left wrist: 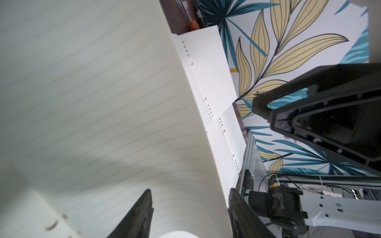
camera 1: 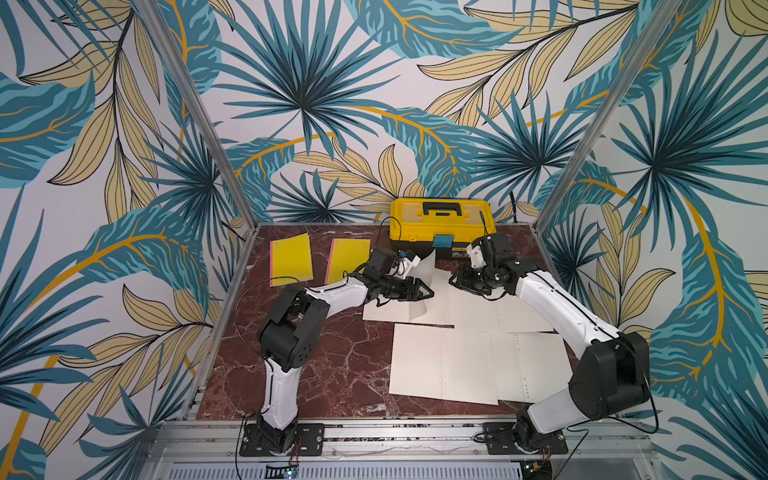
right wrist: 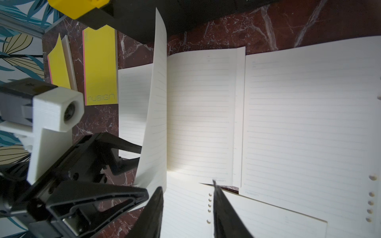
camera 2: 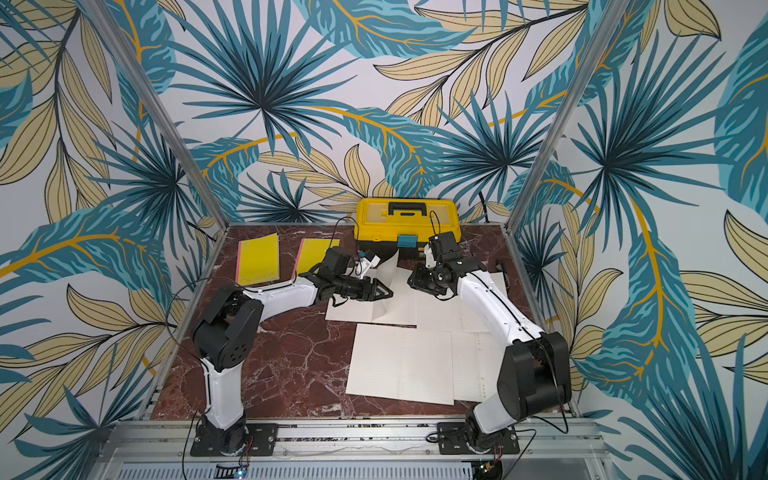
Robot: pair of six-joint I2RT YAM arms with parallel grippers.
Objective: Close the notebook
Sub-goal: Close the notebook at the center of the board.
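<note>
The curled page is the only one standing and the sheets (right wrist: pixel 133 99) beneath lie flat, so my right gripper should hold the curled page over and my left gripper should go back to the notebook's outer edge (camera 1: pixel 365 311).
The open notebook (camera 1: pixel 440 308) (camera 2: pixel 402 311) (right wrist: pixel 198 115) lies flat at the back middle of the marble table, lined pages up. One of its pages (camera 1: pixel 420 279) (right wrist: pixel 156 99) (left wrist: pixel 103 103) stands upright and curled near the spine. My left gripper (camera 1: pixel 427 291) (camera 2: pixel 386 291) (left wrist: pixel 190 190) is open, its fingertips against that page from the left side, the sheet bowing in front of them. Just right of the page, over the notebook's right half, my right gripper (camera 1: pixel 453 281) (camera 2: pixel 410 277) (right wrist: pixel 187 185) hovers open and holds nothing.
A yellow toolbox (camera 1: pixel 442 220) stands behind the notebook against the back wall. Two closed yellow notebooks (camera 1: pixel 291 259) (camera 1: pixel 349 257) lie at the back left. Open lined notebooks (camera 1: pixel 478 361) (camera 1: pixel 505 312) cover the table in front and to the right.
</note>
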